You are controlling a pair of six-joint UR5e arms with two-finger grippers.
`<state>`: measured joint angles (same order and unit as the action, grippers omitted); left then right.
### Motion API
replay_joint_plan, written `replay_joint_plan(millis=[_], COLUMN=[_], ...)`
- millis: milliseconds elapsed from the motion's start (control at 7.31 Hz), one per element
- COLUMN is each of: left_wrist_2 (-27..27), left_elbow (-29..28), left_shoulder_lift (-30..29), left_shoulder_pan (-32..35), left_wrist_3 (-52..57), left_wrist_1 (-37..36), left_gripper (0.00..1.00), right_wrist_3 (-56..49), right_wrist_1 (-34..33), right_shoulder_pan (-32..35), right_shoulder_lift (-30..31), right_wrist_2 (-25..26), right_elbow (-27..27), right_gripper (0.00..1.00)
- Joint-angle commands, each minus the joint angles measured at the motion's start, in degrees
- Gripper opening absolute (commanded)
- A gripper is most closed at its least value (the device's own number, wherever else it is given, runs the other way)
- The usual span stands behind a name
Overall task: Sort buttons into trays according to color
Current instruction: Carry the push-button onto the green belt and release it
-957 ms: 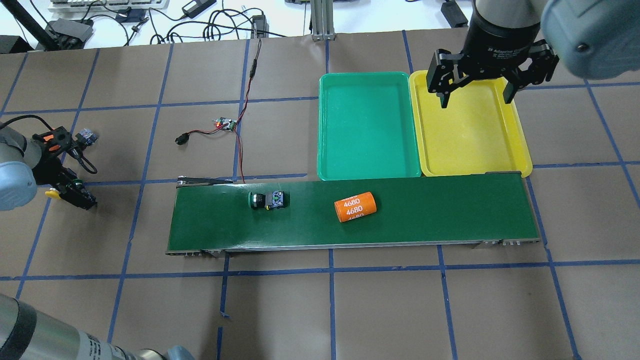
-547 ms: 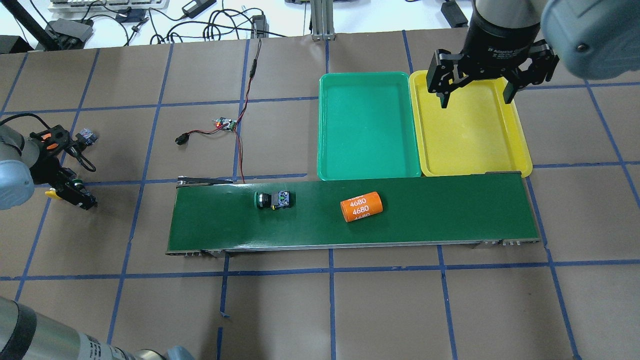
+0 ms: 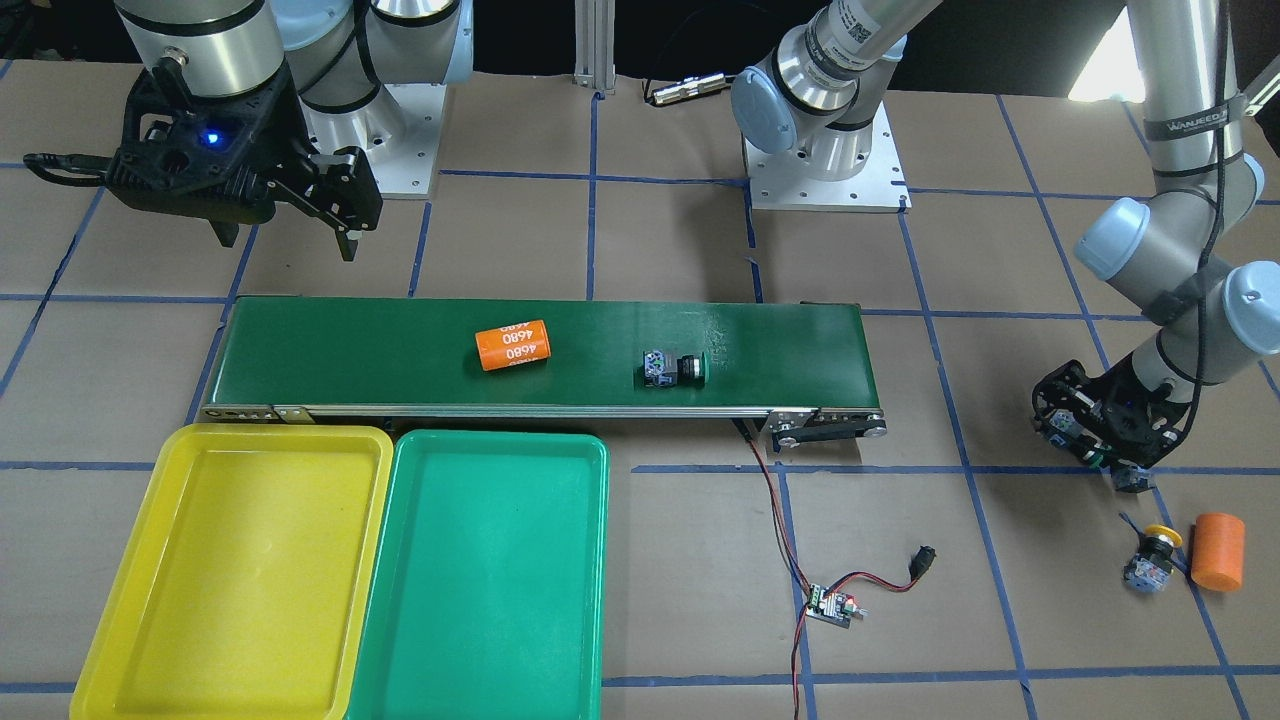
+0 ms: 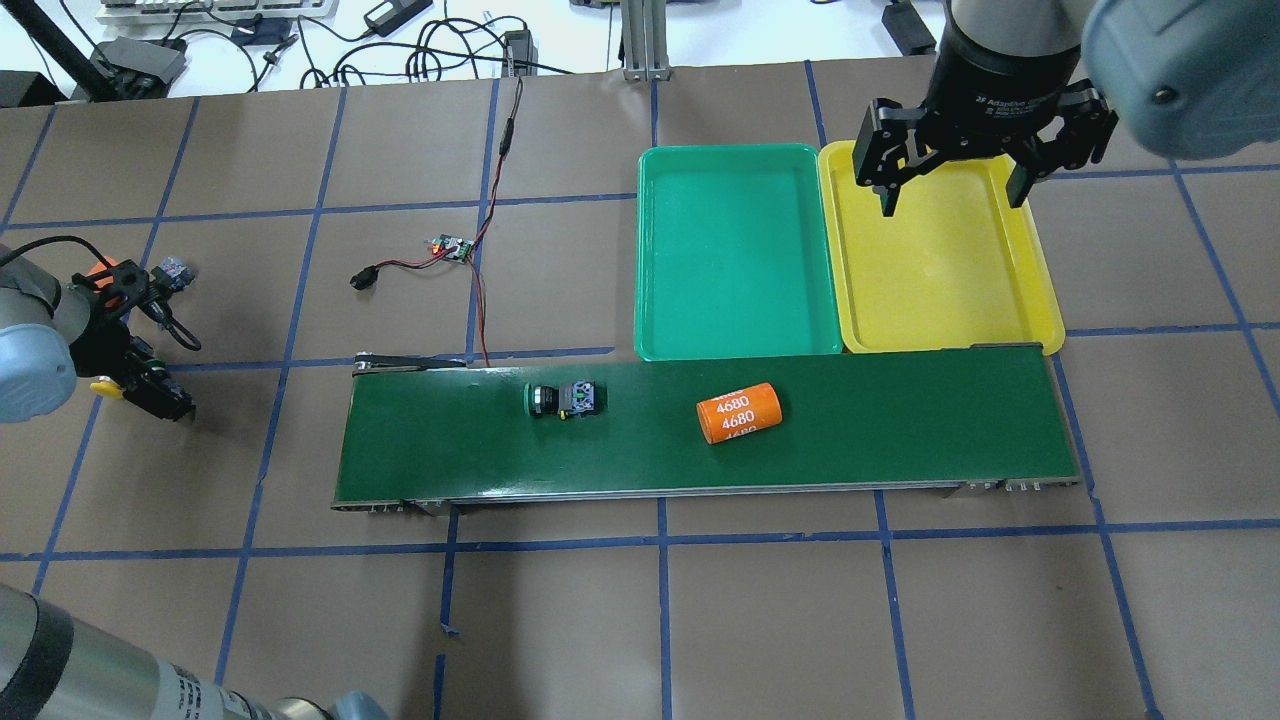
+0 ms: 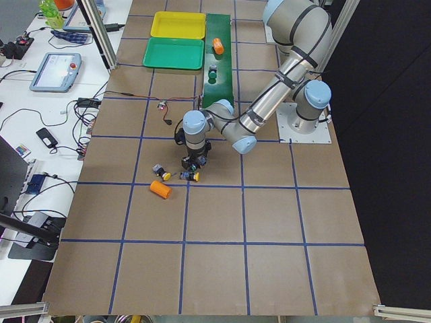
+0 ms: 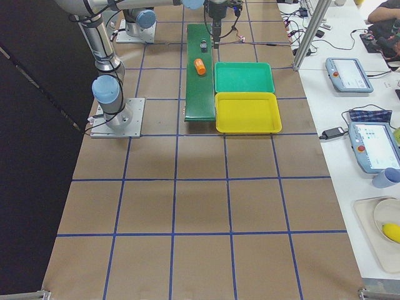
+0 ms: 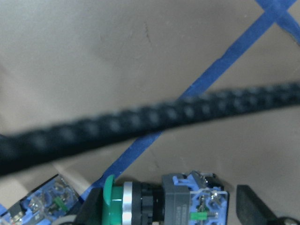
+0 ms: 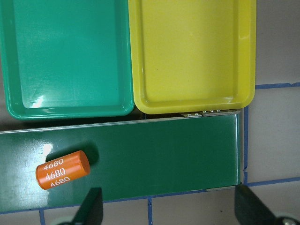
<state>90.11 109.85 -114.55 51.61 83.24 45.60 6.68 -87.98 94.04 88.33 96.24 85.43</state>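
My right gripper will have the other green-capped button [image 7: 166,201] riding toward it when I carry the button to the conveyor belt, because a wired pulley drive [image 3: 828,428] sits on the conveyor belt's edge.
A green-capped button [image 4: 565,399] lies on its side on the conveyor belt [image 4: 900,420], also in the front view [image 3: 672,369]. The green tray [image 4: 735,250] and yellow tray [image 4: 940,270] hold nothing. My right gripper [image 4: 945,190] hangs open high above the right part of the belt. My left gripper [image 4: 150,385] is low at the table's far left, open, with its fingers either side of another green-capped button [image 7: 159,204]. A yellow-capped button [image 3: 1150,560] lies beyond it, and a second yellow cap [image 4: 100,388] shows beside the gripper.
An orange "4680" cylinder [image 4: 738,412] lies on the belt right of the button. A plain orange cylinder [image 3: 1218,565] lies by the yellow-capped button. A small circuit board [image 4: 450,248] with red-black wires sits left of the trays.
The green-capped button and the "4680" cylinder have travelled right along the belt. The left arm has shifted slightly; the right gripper has not moved.
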Motion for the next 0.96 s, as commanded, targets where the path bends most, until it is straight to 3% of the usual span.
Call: replay_joint_plan(millis=[0, 137, 410, 820], left_wrist_2=[-0.19, 0.07, -0.02, -0.02], left_elbow=[0.11, -0.07, 0.37, 0.54], left_shoulder_lift=[-0.14, 0.9, 4.32, 13.45], left_shoulder_pan=[0.07, 0.07, 3.83, 16.12], left_wrist_3=[-0.18, -3.75, -20.75, -49.24], left_wrist_1=[-0.16, 0.36, 4.72, 14.75], left_gripper=[0.51, 0.15, 0.11, 0.11], right_wrist_3=[0.0, 0.0, 0.0, 0.0], right_wrist_1=[0.0, 0.0, -0.26, -0.35], right_shoulder_pan=[0.0, 0.0, -0.09, -0.09], right_shoulder_lift=[0.0, 0.0, 0.09, 0.09], right_wrist_2=[0.0, 0.0, 0.0, 0.0], right_elbow=[0.0, 0.0, 0.96, 0.88], right_gripper=[1.0, 1.0, 1.0, 1.0])
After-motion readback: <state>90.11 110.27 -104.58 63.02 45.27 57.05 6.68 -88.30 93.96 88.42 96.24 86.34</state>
